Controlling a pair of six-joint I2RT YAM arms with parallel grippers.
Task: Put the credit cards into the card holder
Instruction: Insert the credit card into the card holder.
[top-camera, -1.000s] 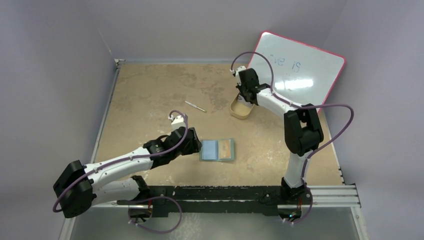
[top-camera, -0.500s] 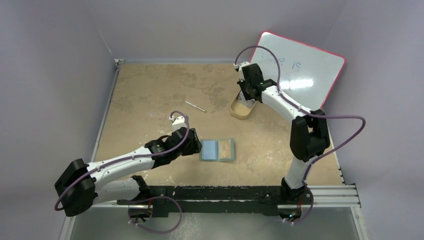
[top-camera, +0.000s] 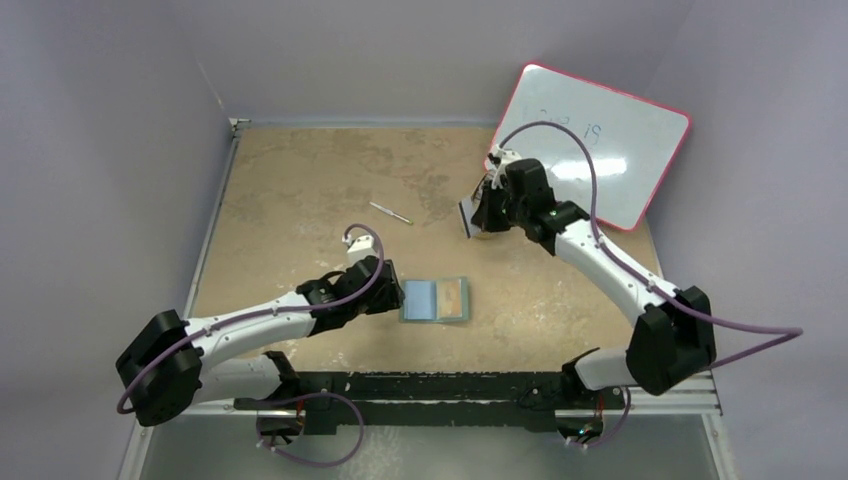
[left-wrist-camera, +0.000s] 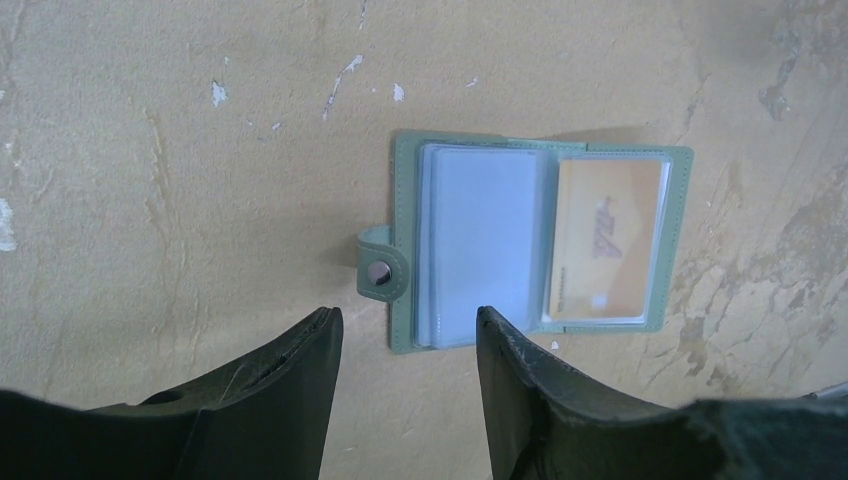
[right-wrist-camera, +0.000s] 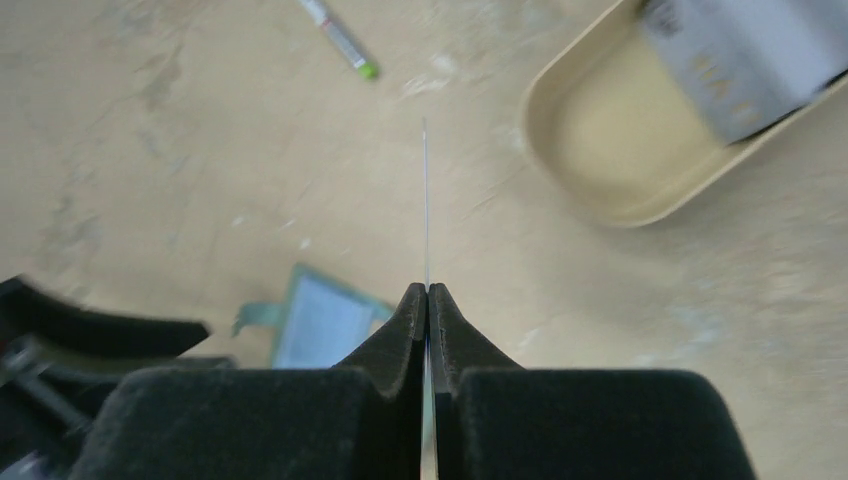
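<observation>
Next, I steady the card holder (top-camera: 436, 299), which lies loose, by pinching its snap tab (left-wrist-camera: 383, 264) with my left gripper before my right gripper slides the credit card in.
The card holder (top-camera: 434, 299) lies open on the table, with pale blue pockets (left-wrist-camera: 470, 250) and an orange card (left-wrist-camera: 605, 240) in its right half. My left gripper (left-wrist-camera: 405, 325) is open, just off the holder's snap-tab side, touching nothing. My right gripper (right-wrist-camera: 427, 290) is shut on one credit card (right-wrist-camera: 425, 200), seen edge-on as a thin line, held above the table. In the top view the gripper (top-camera: 484, 212) hangs over the tray with the card (top-camera: 466, 217) at its left. More credit cards (right-wrist-camera: 730, 60) lie in the beige tray (right-wrist-camera: 545, 95). The holder also shows blurred in the right wrist view (right-wrist-camera: 320, 320).
A green-tipped pen (top-camera: 390, 212) lies on the table left of the tray; it also shows in the right wrist view (right-wrist-camera: 340, 40). A pink-edged whiteboard (top-camera: 600, 140) leans at the back right. Grey walls enclose the table.
My right gripper has lifted out of the tray with a card and swung to the front and slightly left toward the table's middle. My left arm has barely moved.
</observation>
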